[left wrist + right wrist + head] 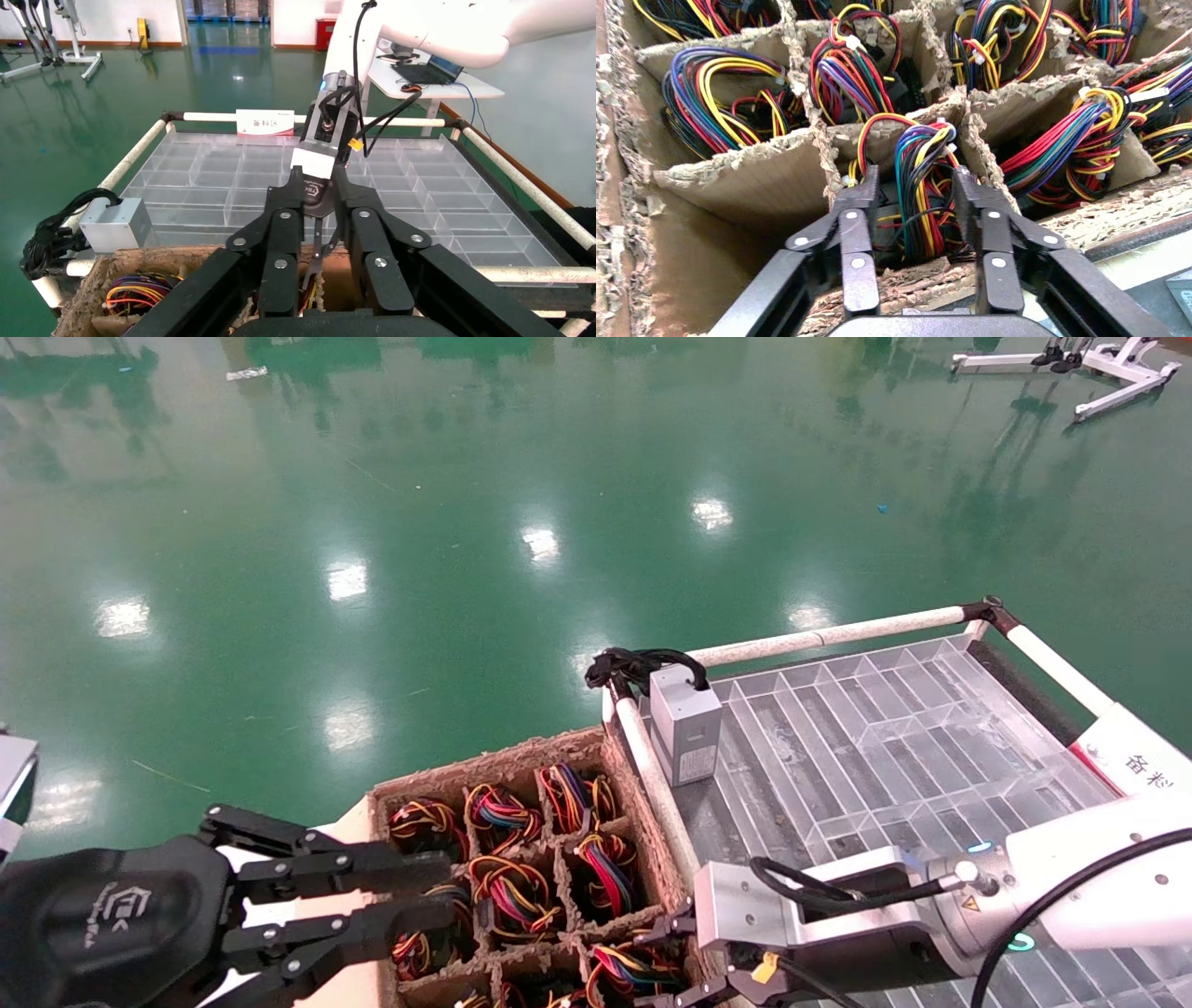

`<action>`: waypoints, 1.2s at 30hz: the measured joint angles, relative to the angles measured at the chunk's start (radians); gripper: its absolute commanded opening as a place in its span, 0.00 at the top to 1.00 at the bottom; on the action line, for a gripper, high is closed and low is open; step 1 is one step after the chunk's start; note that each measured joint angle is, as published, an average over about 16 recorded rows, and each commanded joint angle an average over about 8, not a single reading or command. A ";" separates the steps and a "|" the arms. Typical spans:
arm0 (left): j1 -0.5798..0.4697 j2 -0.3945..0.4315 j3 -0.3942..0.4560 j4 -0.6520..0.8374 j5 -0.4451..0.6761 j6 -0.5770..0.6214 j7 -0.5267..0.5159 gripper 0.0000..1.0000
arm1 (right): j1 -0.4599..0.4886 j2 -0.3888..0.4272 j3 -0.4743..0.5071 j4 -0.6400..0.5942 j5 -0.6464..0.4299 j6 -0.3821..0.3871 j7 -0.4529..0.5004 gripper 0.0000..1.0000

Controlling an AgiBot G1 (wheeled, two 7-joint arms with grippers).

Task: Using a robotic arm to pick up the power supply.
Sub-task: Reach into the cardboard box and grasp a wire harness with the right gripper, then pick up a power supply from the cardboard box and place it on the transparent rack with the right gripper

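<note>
The wire bundle (632,967) arches up and runs back down into the cell. The power supply (890,219) will hang below it when I lift the wires.
Several power supplies stand in the cells of a brown cardboard box (507,761), each showing as a looped bundle of red, yellow, blue and black wires. My right gripper (916,186) is open and lowered into a near cell. Its fingers (859,203) stand on either side of one power supply's wire bundle (914,158) without closing on it. That unit's metal body is hidden under the wires. In the head view the right gripper (666,963) is at the box's near right corner. My left gripper (445,891) hovers nearly closed over the box's left side, holding nothing.
A grey metal box with a black cable (684,728) stands on the clear plastic divider tray (885,728), beside the cardboard box. White tubes (838,635) frame the tray, and one runs between tray and box. Green floor lies beyond.
</note>
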 measured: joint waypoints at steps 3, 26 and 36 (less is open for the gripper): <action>0.000 0.000 0.000 0.000 0.000 0.000 0.000 0.00 | 0.001 -0.002 -0.004 0.005 -0.010 0.003 0.006 1.00; 0.000 0.000 0.000 0.000 0.000 0.000 0.000 0.00 | 0.030 0.052 0.079 0.012 0.125 -0.014 0.027 1.00; 0.000 0.000 0.000 0.000 0.000 0.000 0.000 0.00 | 0.119 0.075 0.180 -0.038 0.271 -0.027 -0.019 1.00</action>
